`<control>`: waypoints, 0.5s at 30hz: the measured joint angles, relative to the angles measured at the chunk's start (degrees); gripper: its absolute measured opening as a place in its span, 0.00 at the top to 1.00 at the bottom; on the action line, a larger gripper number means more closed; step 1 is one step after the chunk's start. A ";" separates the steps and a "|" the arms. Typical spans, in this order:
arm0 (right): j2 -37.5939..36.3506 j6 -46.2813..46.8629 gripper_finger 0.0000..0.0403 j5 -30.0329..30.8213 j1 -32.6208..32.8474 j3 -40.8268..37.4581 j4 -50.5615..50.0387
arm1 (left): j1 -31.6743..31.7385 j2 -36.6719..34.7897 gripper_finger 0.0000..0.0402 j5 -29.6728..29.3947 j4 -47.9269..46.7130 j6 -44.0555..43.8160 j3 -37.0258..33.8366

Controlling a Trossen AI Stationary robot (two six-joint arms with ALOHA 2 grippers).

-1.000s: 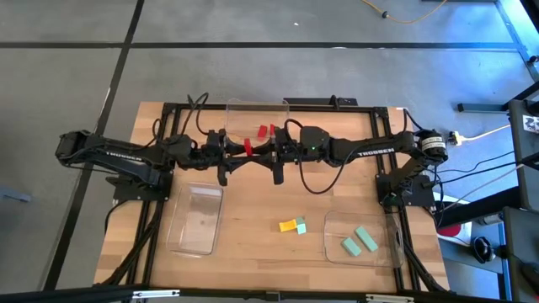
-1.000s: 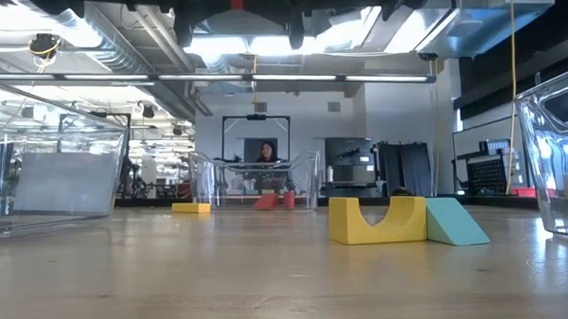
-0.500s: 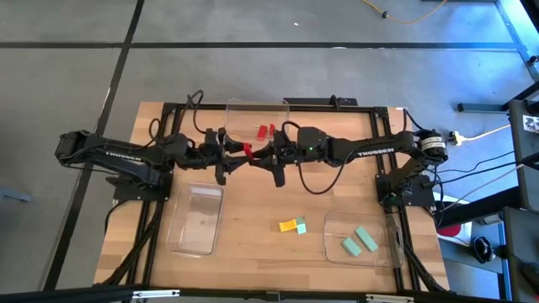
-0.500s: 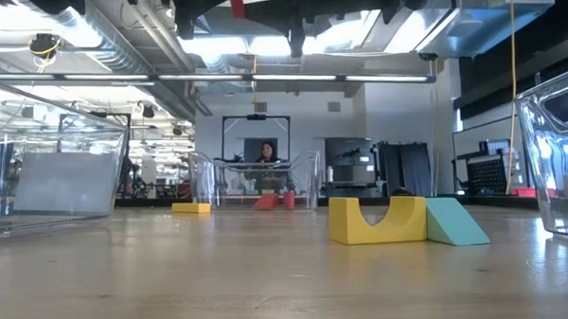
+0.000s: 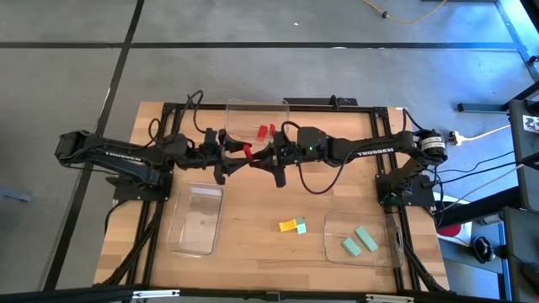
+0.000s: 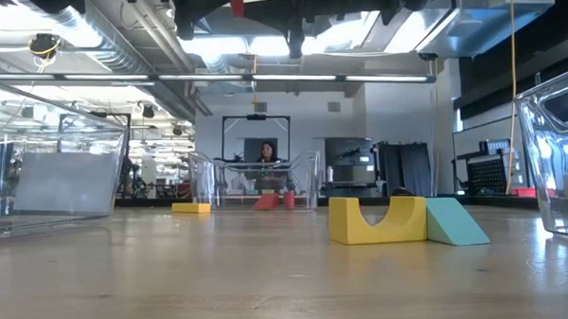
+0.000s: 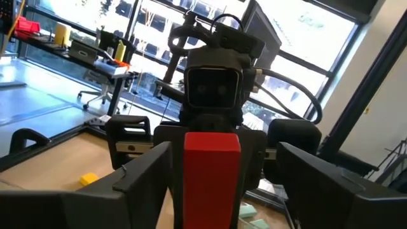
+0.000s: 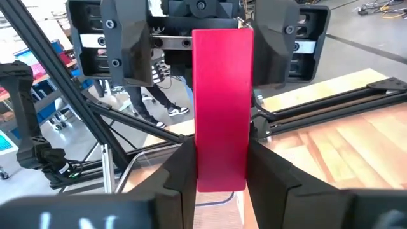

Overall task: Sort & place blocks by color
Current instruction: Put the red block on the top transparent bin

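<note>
My left gripper needs to close the gaps that show between its fingers and the red block's loose end [image 7: 212,172] and grip that end [image 5: 247,151] before my right gripper moves back.
A red bar block [image 5: 247,150] is held high above the table's middle, between my two arms. My right gripper [image 5: 258,152] is shut on it and comes in from the right. My left gripper [image 5: 231,155] faces it from the left, open, with its fingers [image 7: 143,181] standing on either side of the block's free end [image 7: 212,165] with gaps. A yellow arch block [image 5: 289,225] and a mint wedge [image 5: 301,225] lie together on the table. Two mint blocks [image 5: 358,240] lie in the near right tray. Red blocks [image 5: 264,130] lie in the far tray. My right gripper pinches the red block between its two fingers [image 8: 180,175], on its two long sides at its lower end. The fingers come level from the table's right and lie across the upright block. The block stands upright between my two grippers, clear of the table.
Three clear trays stand on the table: one at the far middle [image 5: 282,108], one near left [image 5: 195,220], one near right [image 5: 375,257]. A small yellow block [image 6: 191,208] shows far off in the low view. A person [image 6: 265,153] sits in the room beyond the table.
My left gripper has opened and risen a little, its fingers still around the red block's free end. The block has stayed high above the table in my right gripper.
</note>
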 joint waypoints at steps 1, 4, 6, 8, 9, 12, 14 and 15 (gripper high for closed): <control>0.00 0.02 0.74 -0.12 0.00 0.00 -0.04 | 0.00 0.00 0.30 0.48 -0.02 0.05 0.00; 0.00 -0.02 0.74 -1.46 0.01 0.00 -1.24 | 0.00 0.02 0.27 1.65 0.73 1.25 0.00; 0.01 -0.15 0.74 -1.46 0.25 -0.02 -2.64 | -0.04 0.02 0.26 1.70 1.29 2.43 0.02; 0.02 -0.61 0.74 -1.46 0.28 -0.04 -2.62 | -0.02 0.02 0.27 1.69 1.44 3.21 0.02; 0.02 -0.84 0.74 -1.46 0.28 -0.04 -2.50 | -0.02 0.02 0.27 1.69 1.42 3.20 0.02; 0.02 -0.95 0.74 -1.22 0.28 -0.07 -1.45 | -0.02 0.02 0.27 2.90 0.48 3.15 0.02; 0.02 -0.94 0.74 -0.98 0.28 -0.06 1.14 | -0.02 0.04 0.27 3.37 -0.77 3.14 0.02; 0.02 -0.92 0.74 -0.93 0.28 -0.04 2.24 | -0.02 0.06 0.27 3.37 -1.18 3.13 0.02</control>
